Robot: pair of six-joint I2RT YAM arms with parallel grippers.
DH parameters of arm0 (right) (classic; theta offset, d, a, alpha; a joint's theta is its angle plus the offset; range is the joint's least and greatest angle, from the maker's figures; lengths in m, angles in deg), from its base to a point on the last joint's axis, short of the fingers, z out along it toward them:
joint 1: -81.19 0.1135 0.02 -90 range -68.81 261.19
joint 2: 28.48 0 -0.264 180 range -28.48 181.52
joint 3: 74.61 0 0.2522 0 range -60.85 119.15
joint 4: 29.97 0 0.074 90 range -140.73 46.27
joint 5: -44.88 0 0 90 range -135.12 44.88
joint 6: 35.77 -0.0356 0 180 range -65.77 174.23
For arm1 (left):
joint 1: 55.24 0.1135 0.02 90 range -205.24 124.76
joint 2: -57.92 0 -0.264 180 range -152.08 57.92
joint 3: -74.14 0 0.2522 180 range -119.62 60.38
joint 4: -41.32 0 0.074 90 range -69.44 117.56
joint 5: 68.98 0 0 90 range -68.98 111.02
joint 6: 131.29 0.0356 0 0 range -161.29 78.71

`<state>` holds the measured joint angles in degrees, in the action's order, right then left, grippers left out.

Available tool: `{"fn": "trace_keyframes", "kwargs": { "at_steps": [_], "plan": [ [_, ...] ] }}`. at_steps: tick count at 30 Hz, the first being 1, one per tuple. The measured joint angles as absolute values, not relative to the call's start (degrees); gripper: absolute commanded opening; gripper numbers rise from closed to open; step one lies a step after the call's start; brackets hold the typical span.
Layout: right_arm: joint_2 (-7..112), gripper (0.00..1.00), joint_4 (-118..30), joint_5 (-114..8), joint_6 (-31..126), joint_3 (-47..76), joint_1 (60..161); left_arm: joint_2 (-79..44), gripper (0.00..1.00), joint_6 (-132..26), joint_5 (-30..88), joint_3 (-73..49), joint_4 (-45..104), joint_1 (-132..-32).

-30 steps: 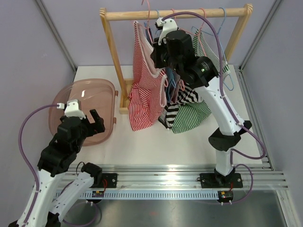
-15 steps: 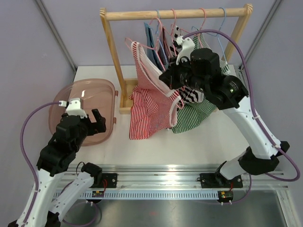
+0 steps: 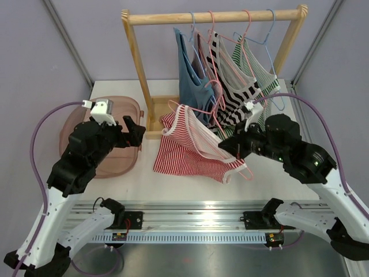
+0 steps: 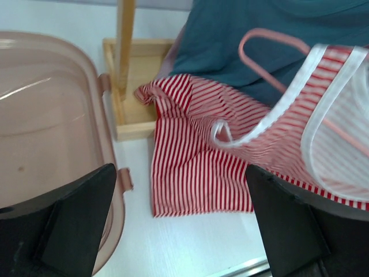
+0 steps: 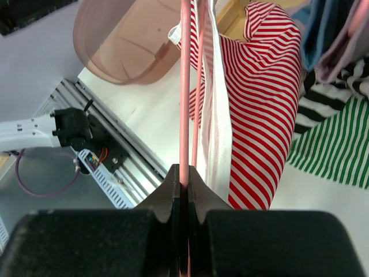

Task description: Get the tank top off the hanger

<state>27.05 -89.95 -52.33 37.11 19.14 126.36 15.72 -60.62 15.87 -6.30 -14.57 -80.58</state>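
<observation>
My left gripper should keep reaching with its spread fingers, because the strap at the hanger's loose end lies open to them, until they pinch that strap [image 3: 181, 117].
The red-and-white striped tank top [image 3: 184, 154] hangs on a pink wire hanger [image 3: 245, 171], off the rail, its lower part lying on the table in front of the rack. My right gripper [image 3: 229, 145] is shut on the hanger's wire [image 5: 184, 86], with the top [image 5: 265, 104] draped just right of it in the right wrist view. My left gripper [image 3: 134, 130] is open and empty, left of the top and apart from it. In the left wrist view the top [image 4: 190, 161] lies between and beyond the spread fingers [image 4: 75, 219].
The wooden rack [image 3: 213, 17] stands at the back with a blue top [image 3: 193, 81], a black-and-white striped top [image 3: 236, 92] and a green striped top [image 3: 262, 72] on hangers. A pink translucent bin [image 3: 124, 158] sits at the left, beside the rack's base [image 4: 130, 109].
My right gripper has pulled the hanger with the red striped top off the rail, down and forward over the table. My left arm has risen and swung right toward the top.
</observation>
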Motion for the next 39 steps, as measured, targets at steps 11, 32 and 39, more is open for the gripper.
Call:
{"fn": "trace_keyframes", "kwargs": {
  "at_steps": [11,32,39],
  "plan": [
    [11.1,0.0,-91.3,-52.3,33.8,5.6,126.4,6.2,0.99,-61.9,3.3,-9.5,-9.3,-103.3],
    [8.4,0.0,-88.6,-54.9,30.7,1.7,126.4,-2.6,0.83,-57.7,-4.4,-4.9,7.1,-117.9],
    [9.3,0.0,-87.1,-57.9,29.7,1.7,126.4,-5.6,0.48,-57.4,-4.7,-4.6,9.4,-118.0]
  ]
}}
